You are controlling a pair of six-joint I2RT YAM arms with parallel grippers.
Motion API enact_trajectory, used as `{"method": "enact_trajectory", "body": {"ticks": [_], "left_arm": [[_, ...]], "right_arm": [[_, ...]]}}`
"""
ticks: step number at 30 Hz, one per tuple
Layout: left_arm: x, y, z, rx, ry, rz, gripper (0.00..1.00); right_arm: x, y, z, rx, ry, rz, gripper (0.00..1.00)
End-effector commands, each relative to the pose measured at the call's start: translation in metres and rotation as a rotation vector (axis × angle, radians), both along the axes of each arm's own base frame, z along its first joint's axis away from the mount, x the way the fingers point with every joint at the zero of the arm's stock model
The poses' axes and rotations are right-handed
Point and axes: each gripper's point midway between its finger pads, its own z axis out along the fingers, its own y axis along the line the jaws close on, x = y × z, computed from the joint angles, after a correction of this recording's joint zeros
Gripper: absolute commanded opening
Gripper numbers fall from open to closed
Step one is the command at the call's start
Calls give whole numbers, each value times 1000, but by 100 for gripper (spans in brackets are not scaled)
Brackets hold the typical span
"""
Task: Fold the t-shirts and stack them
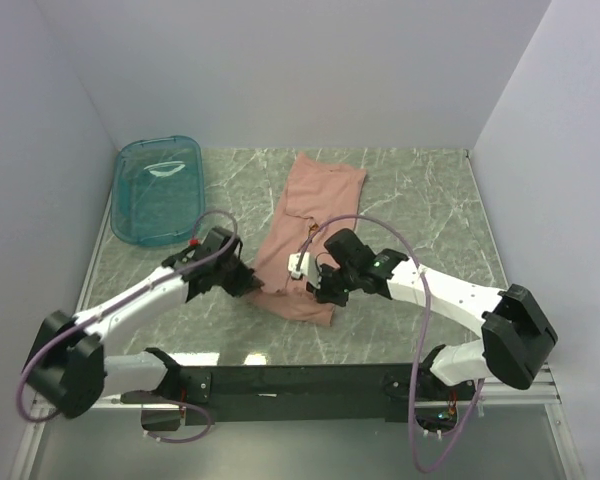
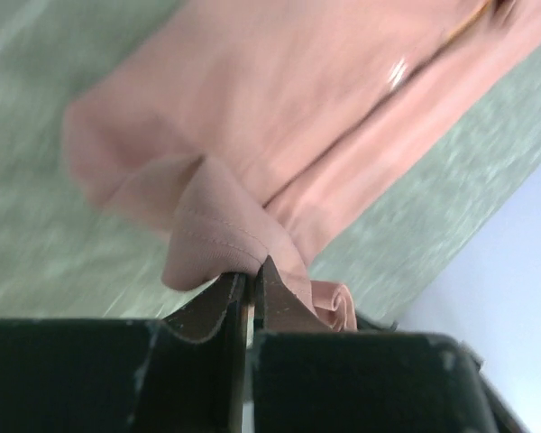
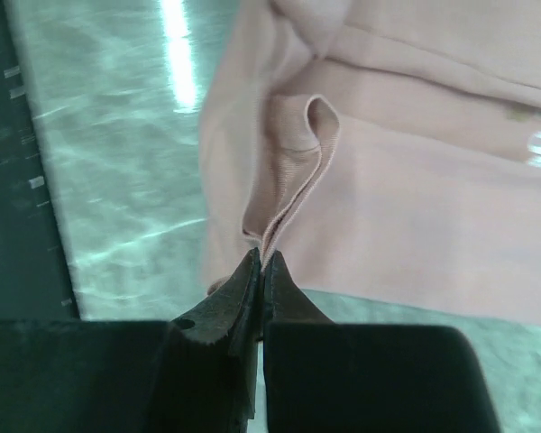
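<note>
I keep moving the near end forward with both grippers until it lies over the t-shirt's middle (image 1: pixel 292 224), because my grippers are pinching both corners of the t-shirt's near end (image 1: pixel 298 306).
A dusty-pink t-shirt (image 1: pixel 310 215) lies folded lengthwise as a long strip down the middle of the marble table, its near end bunched between my two grippers. My left gripper (image 1: pixel 248 283) is shut on the shirt's near-left corner; the left wrist view shows a stitched hem fold (image 2: pixel 218 242) pinched at the left gripper (image 2: pixel 250 268) tips. My right gripper (image 1: pixel 325 292) is shut on the near-right edge; in the right wrist view the shirt's folded bottom hem (image 3: pixel 293 185) rises from the right gripper (image 3: pixel 262 259) tips, and the pink cloth (image 3: pixel 415 225) spreads flat beyond.
A teal see-through tub (image 1: pixel 158 188) stands at the back left of the table (image 1: pixel 420 200). White walls enclose the table on three sides. A black rail (image 1: pixel 300 380) holding both arm bases runs along the near edge.
</note>
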Motion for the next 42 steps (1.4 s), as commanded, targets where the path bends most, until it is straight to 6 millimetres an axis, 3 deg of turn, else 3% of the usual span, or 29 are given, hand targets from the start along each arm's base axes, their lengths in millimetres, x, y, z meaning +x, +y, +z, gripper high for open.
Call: {"method": "enact_trajectory", "body": {"ticks": [1,3,4,11,12,13,15,18,21,27,42], "left_arm": [[57,-10,28,-6,-138,-8,0],[78,-15,19,7,-123,-14,0],[94,-22,33,2,-160,-32,0],[162,-49,30,26,-153,-84,0],[168,-50,19,39,-132,-90,0],[180,-54,28,29,-151,-90,0],[194,-52,18,38,-135,-83,0],[215,-58,24,23,-153,-86,0],[224,-61,15,26,-130,-98,0],[241,-67,17,16,-140,-102,0],[246,-61,6,25,-117,-73,0]], "right_arm": [[43,3,21,36,-77,-80,0],[63,-1,22,30,-99,-119,0],[76,-8,23,28,-106,-158,0],[148,-26,35,9,-158,-306,0],[155,-28,28,-6,-144,-320,0],[160,-30,27,-9,-137,-329,0],[177,-34,26,-12,-139,-360,0],[194,-39,24,-17,-132,-395,0],[205,-42,20,-23,-126,-412,0],[223,-49,18,-27,-133,-463,0],[239,-51,10,-50,-127,-490,0]]}}
